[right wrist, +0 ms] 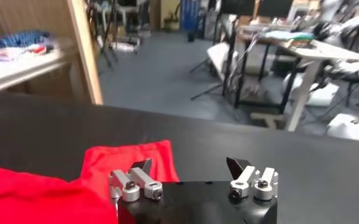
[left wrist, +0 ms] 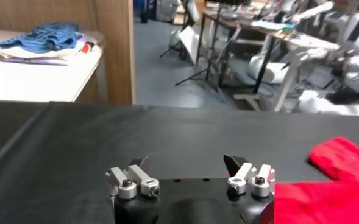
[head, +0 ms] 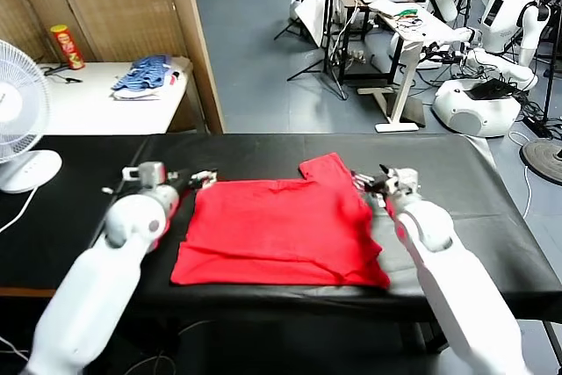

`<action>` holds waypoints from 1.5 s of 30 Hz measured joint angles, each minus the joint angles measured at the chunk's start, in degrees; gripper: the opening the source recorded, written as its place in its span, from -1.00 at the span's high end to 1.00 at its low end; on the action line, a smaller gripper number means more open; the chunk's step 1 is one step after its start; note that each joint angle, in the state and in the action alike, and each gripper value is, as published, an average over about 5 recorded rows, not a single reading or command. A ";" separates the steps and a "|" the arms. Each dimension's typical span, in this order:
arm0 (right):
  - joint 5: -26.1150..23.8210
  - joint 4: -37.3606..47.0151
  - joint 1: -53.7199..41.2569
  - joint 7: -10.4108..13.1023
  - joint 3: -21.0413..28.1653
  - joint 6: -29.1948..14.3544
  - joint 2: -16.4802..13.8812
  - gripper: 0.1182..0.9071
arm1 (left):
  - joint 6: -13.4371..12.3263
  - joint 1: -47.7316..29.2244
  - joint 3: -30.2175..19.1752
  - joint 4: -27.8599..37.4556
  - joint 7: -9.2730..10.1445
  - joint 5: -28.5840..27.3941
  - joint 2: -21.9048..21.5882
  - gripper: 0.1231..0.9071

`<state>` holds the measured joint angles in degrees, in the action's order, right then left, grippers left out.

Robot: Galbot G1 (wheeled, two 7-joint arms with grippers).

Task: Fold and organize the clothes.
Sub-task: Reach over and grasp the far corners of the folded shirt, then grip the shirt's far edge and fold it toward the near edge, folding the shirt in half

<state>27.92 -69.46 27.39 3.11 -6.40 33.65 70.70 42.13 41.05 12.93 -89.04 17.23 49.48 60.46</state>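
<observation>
The T-shirt's near edge has loose creases [head: 272, 261] along it. I expect the red T-shirt [head: 279, 221] to fold over while that edge stays put when I carry its far edge nearer.
The clothes are one bright red T-shirt [head: 277, 230] lying flat on the black table [head: 79, 182], plain side up, with one short sleeve [head: 329, 169] sticking out toward the far edge. My left gripper [head: 200, 180] hovers open just off the shirt's far left corner, nothing between its fingers. In the left wrist view my left gripper [left wrist: 185, 163] faces bare black cloth, the shirt [left wrist: 328, 182] off to one side. My right gripper [head: 369, 182] stands open beside the sleeve at the shirt's right edge. In the right wrist view my right gripper [right wrist: 189, 165] is empty, the sleeve [right wrist: 127, 159] by one finger.
A white fan [head: 16, 107] stands at the table's left end. Behind it, a white side table [head: 88, 103] carries a blue-and-white heap of cloth [head: 143, 75] and a red can [head: 67, 46]. A wooden partition [head: 198, 50] rises behind. Other robots and stands fill the back right.
</observation>
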 joint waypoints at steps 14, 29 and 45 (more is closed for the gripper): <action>-1.59 9.01 -3.27 -0.89 0.54 0.11 5.53 -0.20 | -1.21 -1.40 -0.32 5.77 -3.15 -1.74 1.71 -0.70; 0.17 6.19 -0.99 -0.33 -1.59 -1.36 5.30 0.99 | -2.34 -2.04 -0.08 8.42 -5.00 -2.28 2.68 0.97; 6.38 -21.79 13.82 1.01 -7.01 0.05 -5.40 0.99 | -2.26 3.96 3.10 -5.72 -2.73 -2.19 -1.71 0.99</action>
<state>34.29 -91.25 41.21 4.12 -13.41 33.70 65.31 39.87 45.01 16.03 -94.76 14.50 47.29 58.75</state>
